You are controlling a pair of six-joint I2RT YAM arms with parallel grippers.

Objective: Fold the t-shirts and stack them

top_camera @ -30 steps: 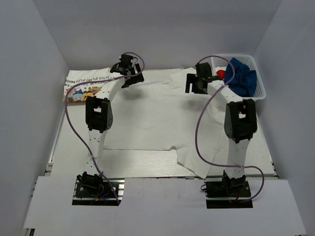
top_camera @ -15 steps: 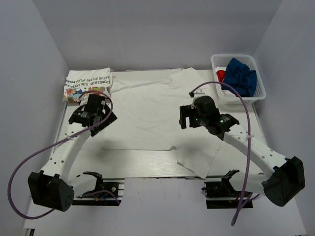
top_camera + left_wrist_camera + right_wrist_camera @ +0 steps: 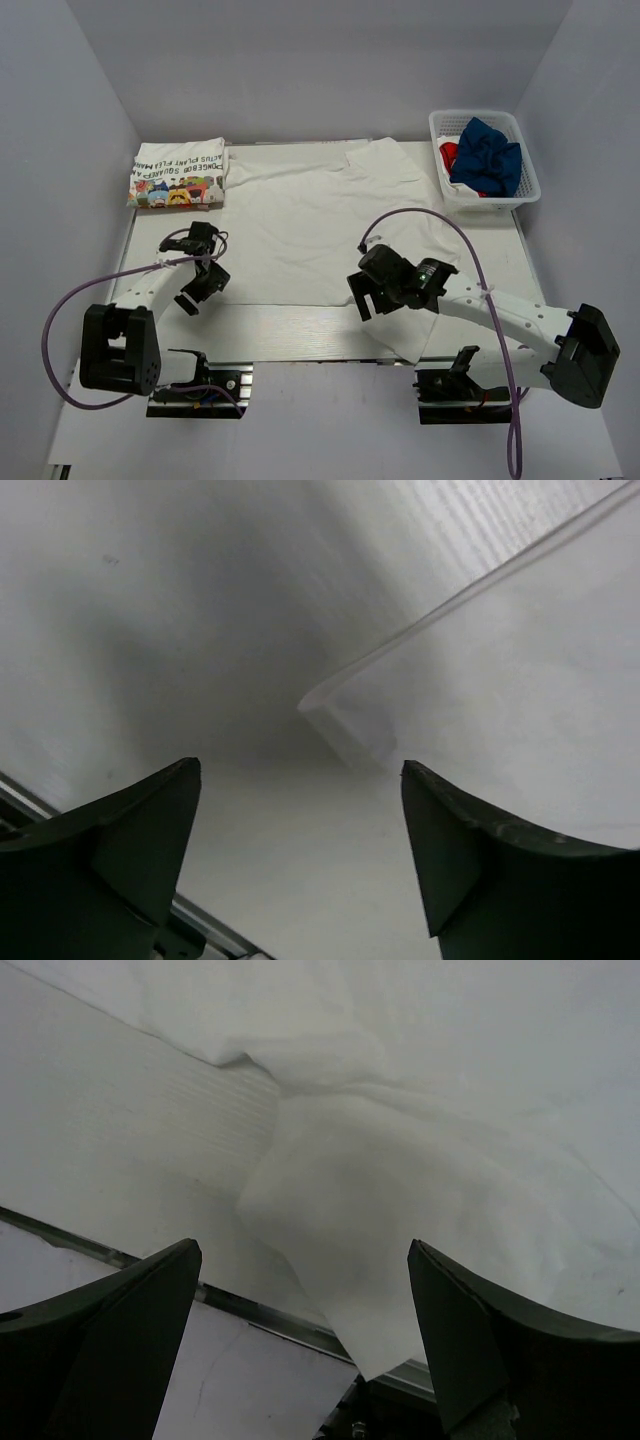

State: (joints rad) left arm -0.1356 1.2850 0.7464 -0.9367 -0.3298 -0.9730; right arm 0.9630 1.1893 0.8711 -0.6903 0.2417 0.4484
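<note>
My gripper is going to lift and carry the rumpled flap (image 3: 402,336). The flap runs into the white t-shirt's near edge (image 3: 300,304), so that edge will follow toward the back.
A plain white t-shirt (image 3: 320,215) lies spread flat across the middle of the table. My left gripper (image 3: 196,288) hangs open beside its near left corner; in the left wrist view that corner (image 3: 345,720) lies just ahead of the open left gripper (image 3: 300,772). My right gripper (image 3: 366,300) stands open over the shirt's near right flap, and the right wrist view shows the rumpled flap (image 3: 380,1220) below the open right gripper (image 3: 303,1250). A folded printed t-shirt (image 3: 178,172) rests at the back left.
A white lattice basket (image 3: 482,203) at the back right holds a navy t-shirt (image 3: 487,152) and some red cloth (image 3: 449,152). A strip of bare table (image 3: 290,325) runs along the near edge, with the metal rail (image 3: 270,1322) below the flap.
Both arms have swung from the shirt's far edge down to its near edge. The left gripper has dropped to the near left corner, the right one to the near right flap.
</note>
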